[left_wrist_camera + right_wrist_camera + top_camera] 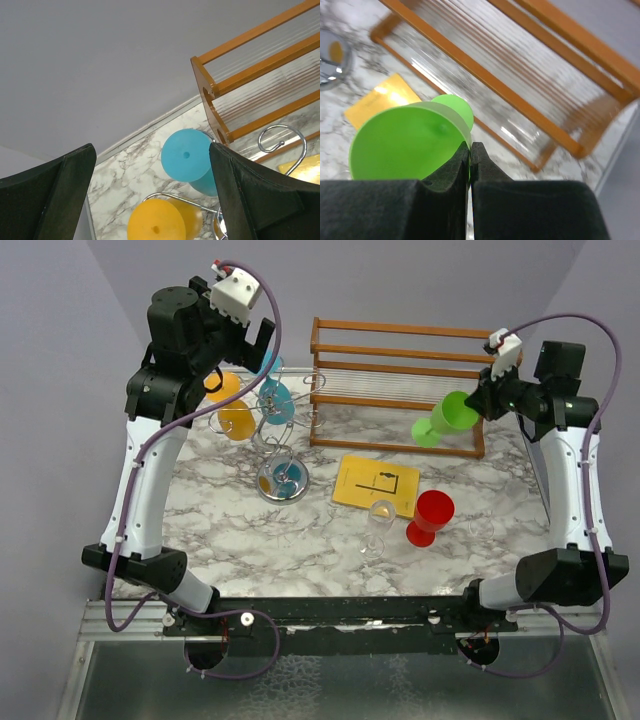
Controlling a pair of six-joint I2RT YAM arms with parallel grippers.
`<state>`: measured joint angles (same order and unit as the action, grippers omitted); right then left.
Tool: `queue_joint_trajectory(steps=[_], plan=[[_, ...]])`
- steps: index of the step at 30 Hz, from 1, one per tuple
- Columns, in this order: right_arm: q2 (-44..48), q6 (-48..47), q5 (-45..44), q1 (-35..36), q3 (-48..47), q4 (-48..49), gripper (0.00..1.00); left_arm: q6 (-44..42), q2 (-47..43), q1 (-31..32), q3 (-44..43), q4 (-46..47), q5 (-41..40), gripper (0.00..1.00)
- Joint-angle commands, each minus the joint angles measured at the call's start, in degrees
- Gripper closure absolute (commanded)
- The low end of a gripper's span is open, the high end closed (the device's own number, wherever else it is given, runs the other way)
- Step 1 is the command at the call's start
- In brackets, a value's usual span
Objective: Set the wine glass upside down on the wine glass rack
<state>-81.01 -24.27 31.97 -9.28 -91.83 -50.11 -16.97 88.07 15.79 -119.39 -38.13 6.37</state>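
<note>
My right gripper is holding the green wine glass by its rim (471, 404), far from the wire rack. My left gripper should grab the foot (424, 433) of the glass to hang it.
My right gripper (484, 400) is shut on the rim of a green wine glass (447, 418), which hangs tilted in the air over the front rail of the wooden rack, foot pointing left. In the right wrist view the fingers pinch the green wine glass's (405, 140) rim at my right gripper (470, 148). The silver wire wine glass rack (283, 482) stands at the left, with a blue glass (275, 400) and an orange glass (237, 420) hanging upside down on it. My left gripper (262, 348) is open above it, with the blue glass (187, 155) and an orange glass (155, 222) below its jaws (150, 150).
An orange-brown wooden slatted rack (400, 380) stands at the back. A yellow card (375, 485) lies in the middle, with a clear glass (380, 522) and a red glass (430, 517) upright in front of it. A wire loop (280, 137) of the wine glass rack curls near the left fingers.
</note>
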Motion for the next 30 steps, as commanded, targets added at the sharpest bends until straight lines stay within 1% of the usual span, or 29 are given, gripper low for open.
queue_joint_trajectory(steps=[1, 6, 10, 14, 18, 24, 28, 30], plan=[[1.25, 1.88, 5.35, 7.58, -5.92, 0.97, 0.99, 4.61, -2.35, -0.31, 0.5, 2.79, 4.71, 0.01], [-3.28, 4.82, 10.44, 10.54, -14.6, 2.12, 0.99, 10.61, -2.68, -0.26, 0.97, 5.46, 9.96, 0.01], [-4.1, 10.56, 15.23, 11.36, -17.99, 9.04, 0.99, 18.42, -2.52, -0.18, 4.11, 9.94, 16.12, 0.02], [-4.07, 17.37, 18.94, 11.48, -18.71, 18.08, 0.99, 27.68, -1.18, 0.17, 7.09, 15.27, 21.72, 0.06], [-4.56, 24.32, 21.14, 11.48, -19.12, 25.61, 0.99, 35.41, 0.79, 1.49, 7.33, 19.11, 25.61, 0.13], [-4.37, 31.13, 22.29, 11.48, -18.79, 29.94, 0.99, 44.91, 3.45, 4.57, 8.05, 22.46, 29.54, 0.16], [-3.38, 33.33, 21.92, 11.48, -17.69, 31.51, 0.99, 49.23, 5.05, 6.23, 8.44, 23.93, 31.11, 0.16], [-2.85, 34.55, 21.96, 11.48, -16.52, 32.61, 0.99, 50.76, 5.62, 7.15, 8.97, 24.73, 31.69, 0.18]])
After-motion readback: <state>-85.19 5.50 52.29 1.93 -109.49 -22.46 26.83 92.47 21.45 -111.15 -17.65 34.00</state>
